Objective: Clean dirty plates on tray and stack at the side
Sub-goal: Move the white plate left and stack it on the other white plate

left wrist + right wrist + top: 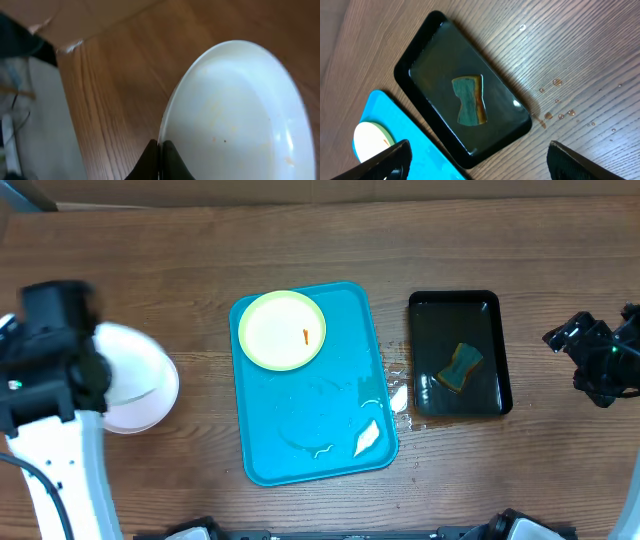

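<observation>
The held plate (131,358) is over the second white plate (150,415) beside the turquoise tray, so my left gripper should go on moving down until the plates stack, and then let go.
A pale yellow plate (283,330) with a green rim and a small red-orange smear lies at the far end of the turquoise tray (345,310). A white plate (140,380) is off the tray's left side, over the wood table. My left gripper (160,148) is shut on its rim, and faint orange specks show on it in the left wrist view (235,115). A second white edge shows under it in the overhead view. My right gripper (572,360) is open and empty, right of the black tray. It is also open in the right wrist view (480,162).
The narrow black tray (495,305) holds water and a green-and-yellow sponge (462,366); both also show in the right wrist view, tray (400,75) and sponge (469,99). The turquoise tray's near half is wet. Water drops (400,395) lie on the table between the trays.
</observation>
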